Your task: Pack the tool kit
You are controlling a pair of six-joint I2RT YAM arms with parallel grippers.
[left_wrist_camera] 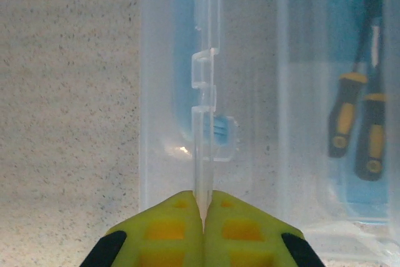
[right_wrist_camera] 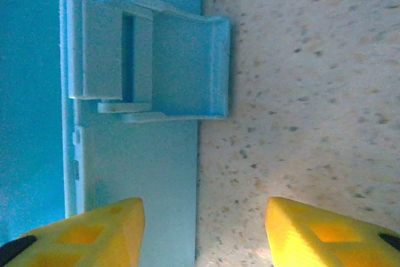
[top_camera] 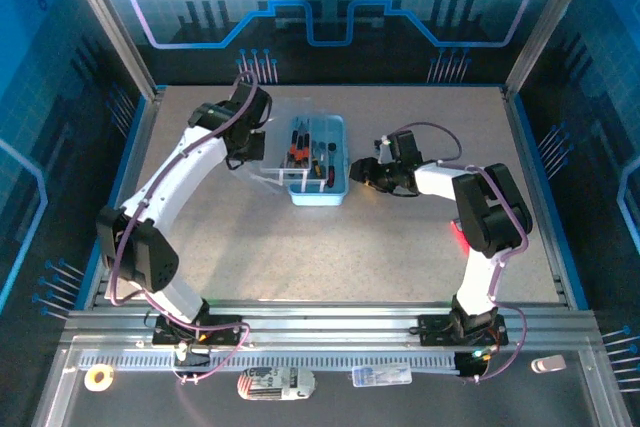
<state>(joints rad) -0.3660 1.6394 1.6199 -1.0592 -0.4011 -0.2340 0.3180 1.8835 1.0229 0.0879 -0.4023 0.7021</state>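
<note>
My left gripper grips the clear lid's edge (left_wrist_camera: 202, 161) and the screwdrivers are inside the box. I should keep swinging the lid over until it covers the box (top_camera: 320, 154).
The tool kit (top_camera: 320, 197) is a pale-blue box in the middle of the table, with black-and-orange screwdrivers (top_camera: 298, 150) inside. Its clear lid (top_camera: 275, 142) stands raised on the left. My left gripper (top_camera: 247, 155) is shut on the lid. In the left wrist view the yellow fingertips (left_wrist_camera: 181, 217) pinch the thin edge of the lid (left_wrist_camera: 203, 123), and two screwdrivers (left_wrist_camera: 347, 117) show through the plastic. My right gripper (top_camera: 356, 173) is at the box's right side, open. Its left finger (right_wrist_camera: 94, 229) lies over the blue wall (right_wrist_camera: 144, 167) below the latch (right_wrist_camera: 181, 60), and its other finger is over the table.
The speckled tabletop (top_camera: 320, 257) has free room in front of the box. Metal frame posts (top_camera: 110, 27) and blue panels enclose the table. On the dark surface in front of the front rail lie a tape roll (top_camera: 98, 377) and small packets (top_camera: 275, 382).
</note>
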